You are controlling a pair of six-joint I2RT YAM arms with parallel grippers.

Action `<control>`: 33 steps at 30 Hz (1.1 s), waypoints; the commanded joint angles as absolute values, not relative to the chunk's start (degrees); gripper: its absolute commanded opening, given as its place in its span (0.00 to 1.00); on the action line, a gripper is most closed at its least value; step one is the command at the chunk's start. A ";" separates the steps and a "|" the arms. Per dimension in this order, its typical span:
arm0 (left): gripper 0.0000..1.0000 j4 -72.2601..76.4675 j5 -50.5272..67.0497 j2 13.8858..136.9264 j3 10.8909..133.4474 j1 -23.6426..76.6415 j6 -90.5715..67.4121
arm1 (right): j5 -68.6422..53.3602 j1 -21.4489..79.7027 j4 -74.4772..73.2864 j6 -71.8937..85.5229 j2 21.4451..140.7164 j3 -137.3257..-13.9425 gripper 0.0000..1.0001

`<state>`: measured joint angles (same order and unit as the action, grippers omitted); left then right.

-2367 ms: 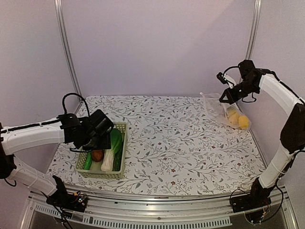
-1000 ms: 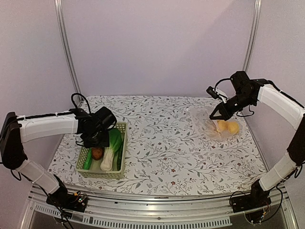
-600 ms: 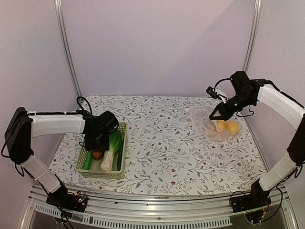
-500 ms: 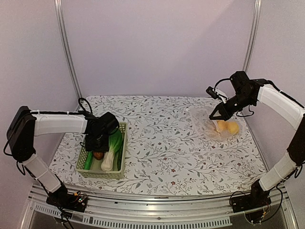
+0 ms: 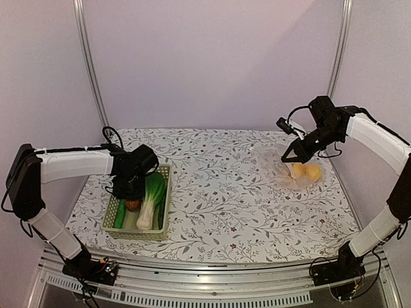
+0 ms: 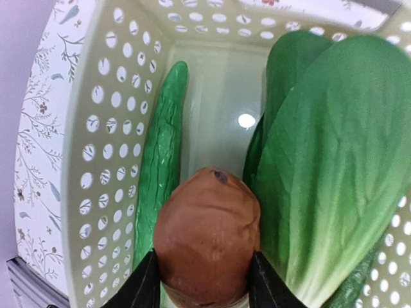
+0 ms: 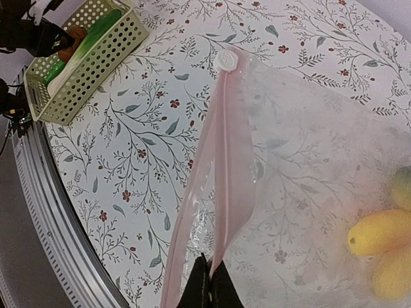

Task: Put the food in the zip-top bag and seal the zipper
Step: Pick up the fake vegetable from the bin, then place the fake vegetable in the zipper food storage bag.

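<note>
My left gripper should keep carrying the brown round piece point(image 5: 133, 205) it spans until the piece enters the bag, as my right gripper holds up the bag's zipper point(image 5: 277, 165).
My left gripper point(image 5: 131, 197) reaches into the pale green basket point(image 5: 165, 212) and is shut on the brown round piece point(image 6: 207, 234). Beside it lie the long green cucumber point(image 6: 162, 160) and the green-white bok choy point(image 6: 327, 160). My right gripper point(image 5: 287, 156) is shut on the zipper point(image 7: 225, 186), a pinkish strip along the mouth of the clear zip-top bag point(image 7: 321, 160), and holds that edge up with the mouth gaping. The yellow lemon point(image 7: 380, 232) and other yellow pieces lie inside the bag point(image 5: 282, 168) at the right of the table.
The flowered tablecloth point(image 5: 225, 192) covers the table between basket and bag. A white zipper slider point(image 7: 226, 59) sits at the far end of the strip. Metal frame posts point(image 5: 90, 64) stand at the back corners. The table's metal front rail point(image 7: 45, 212) shows in the right wrist view.
My left gripper has gone down into the basket and closed on the brown piece. My right gripper shifted the bag in toward the middle and front of the table, then stayed holding its edge.
</note>
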<state>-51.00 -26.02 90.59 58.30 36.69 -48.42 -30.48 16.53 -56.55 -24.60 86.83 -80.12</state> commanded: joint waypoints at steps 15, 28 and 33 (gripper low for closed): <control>0.24 -25.50 -27.57 80.30 71.97 55.06 -37.55 | -29.39 25.16 -61.12 -25.99 90.00 -87.39 0.00; 0.25 6.75 -19.16 96.74 80.34 69.22 -16.22 | -37.42 28.21 -66.72 -27.25 88.77 -95.17 0.00; 0.29 0.30 -20.84 104.69 88.62 69.44 -16.11 | -38.23 28.26 -67.11 -27.50 88.35 -95.54 0.00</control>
